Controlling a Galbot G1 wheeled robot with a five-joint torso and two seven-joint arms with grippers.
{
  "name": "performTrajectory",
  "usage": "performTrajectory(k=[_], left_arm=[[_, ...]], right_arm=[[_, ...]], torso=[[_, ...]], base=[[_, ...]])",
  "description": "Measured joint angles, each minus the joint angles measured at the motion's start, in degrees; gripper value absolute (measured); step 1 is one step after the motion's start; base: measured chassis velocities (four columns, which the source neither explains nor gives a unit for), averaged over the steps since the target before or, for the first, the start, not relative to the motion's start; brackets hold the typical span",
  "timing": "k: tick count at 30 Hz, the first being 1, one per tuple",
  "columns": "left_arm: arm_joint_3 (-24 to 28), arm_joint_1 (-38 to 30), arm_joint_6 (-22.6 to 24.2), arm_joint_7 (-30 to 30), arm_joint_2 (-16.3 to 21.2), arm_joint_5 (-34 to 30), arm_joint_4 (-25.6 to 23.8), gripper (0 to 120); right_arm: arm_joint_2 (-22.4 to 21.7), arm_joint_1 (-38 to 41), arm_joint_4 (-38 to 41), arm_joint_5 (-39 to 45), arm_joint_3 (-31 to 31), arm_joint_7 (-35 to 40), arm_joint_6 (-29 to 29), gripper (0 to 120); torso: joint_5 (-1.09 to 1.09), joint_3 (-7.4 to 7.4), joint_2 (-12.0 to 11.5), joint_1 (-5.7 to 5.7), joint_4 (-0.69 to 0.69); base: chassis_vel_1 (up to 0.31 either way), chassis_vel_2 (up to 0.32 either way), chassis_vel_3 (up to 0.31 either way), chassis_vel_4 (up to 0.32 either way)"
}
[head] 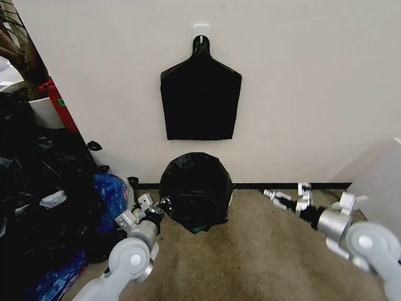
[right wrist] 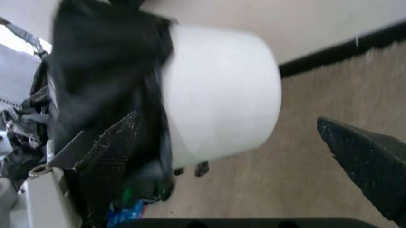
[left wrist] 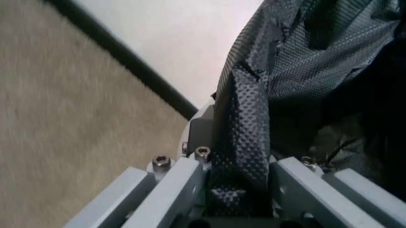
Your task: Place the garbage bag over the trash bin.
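Observation:
The garbage bag [head: 195,188] will sink inside and stay draped over the bin's rim when I push down, because the bag's hem goes around the outside of the bin's white side.
The glossy black garbage bag [head: 195,188] is draped over the trash bin, which stands on the carpet against the wall. In the right wrist view the bin's white wall [right wrist: 222,90] shows below the bag's hem [right wrist: 108,71]. My left gripper [head: 161,205] is at the bag's left edge, and its pads [left wrist: 244,142] are shut on a dotted fold of the bag [left wrist: 317,47]. My right gripper [head: 285,197] hovers to the right of the bin, apart from it. It is open, with its fingertips [right wrist: 368,161] spread wide.
A flat black bundle [head: 200,100] hangs from a wall hook above the bin. Dark bags and a blue plastic bag [head: 109,191] are heaped on the left. White furniture [head: 382,182] stands at the right. Bare carpet [head: 250,263] lies in front.

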Motion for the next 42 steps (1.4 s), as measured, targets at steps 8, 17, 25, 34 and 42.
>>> performTrajectory(k=[8, 17, 25, 34, 42], left_arm=[[-0.1, -1.3, -0.7, -6.4, -1.4, -9.1, -0.8, 1], [0.2, -1.9, -0.7, -8.6, -2.1, -12.1, -0.7, 1], [0.4, -1.9, -0.7, -9.8, -2.5, -12.1, -0.7, 1], [0.6, -1.8, -0.7, -10.2, -2.5, -12.2, -1.5, 1], [0.5, -1.7, -0.7, -10.2, -2.2, -12.9, -2.2, 1]], right_arm=[[7.7, -4.8, 3.2, 0.8, -3.7, 7.6, 3.1, 100], [12.3, -4.9, 8.3, 1.5, -7.6, 15.9, 5.9, 100], [13.8, -4.7, 10.0, -0.4, -9.7, 17.4, 6.9, 100], [15.0, -3.0, 7.8, -4.7, -12.4, 18.4, 8.0, 100], [15.2, -2.3, 2.8, -9.9, -12.8, 17.6, 9.4, 100]], torso=[[0.01, 0.00, 0.0, 0.00, 0.00], [0.01, 0.00, 0.0, 0.00, 0.01], [0.01, 0.00, 0.0, 0.00, 0.01], [0.02, 0.00, 0.0, 0.00, 0.01], [0.02, 0.00, 0.0, 0.00, 0.01]], base=[[0.000, 0.000, 0.000, 0.000], [0.000, 0.000, 0.000, 0.000], [0.000, 0.000, 0.000, 0.000], [0.000, 0.000, 0.000, 0.000], [0.000, 0.000, 0.000, 0.000]])
